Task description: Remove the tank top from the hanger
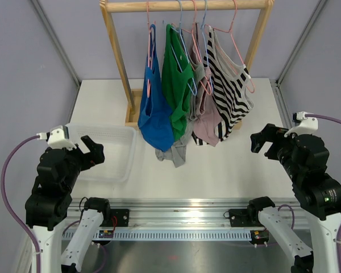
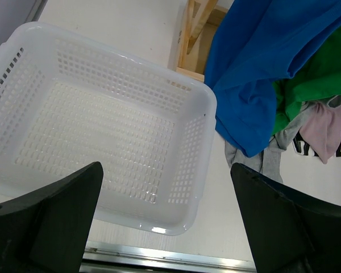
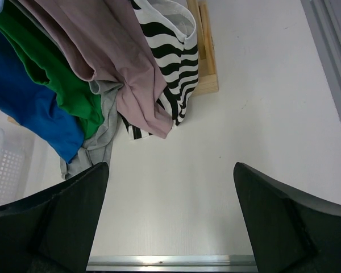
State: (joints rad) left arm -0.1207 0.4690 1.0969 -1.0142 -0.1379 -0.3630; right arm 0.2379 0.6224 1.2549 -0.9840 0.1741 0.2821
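Observation:
The striped top (image 1: 229,85) hangs at the open end of the row, so the robot's right gripper should keep going up to that top's pink hanger (image 1: 231,32) and close below the hanger's hook.
Several tank tops hang on wire hangers (image 1: 234,25) from a wooden rail (image 1: 125,7) at the back of the table: blue (image 1: 155,116), green (image 1: 176,74), grey (image 1: 180,152), dusty pink (image 1: 206,122) and black-and-white striped (image 1: 233,94). My left gripper (image 1: 91,151) stands open over the near left, holding nothing; in its wrist view (image 2: 167,227) the blue top (image 2: 261,68) hangs ahead to the right. On the right, apart from the clothes, my right gripper (image 1: 264,139) is open and empty; its wrist view (image 3: 167,227) looks at the pink top (image 3: 119,62) and striped top (image 3: 170,62).
A white perforated basket (image 1: 118,136) lies on the table under my left gripper, with nothing in it (image 2: 207,114). The rack's wooden uprights and base (image 1: 131,116) stand behind the clothes. A metal rail (image 1: 182,205) runs along the near table edge.

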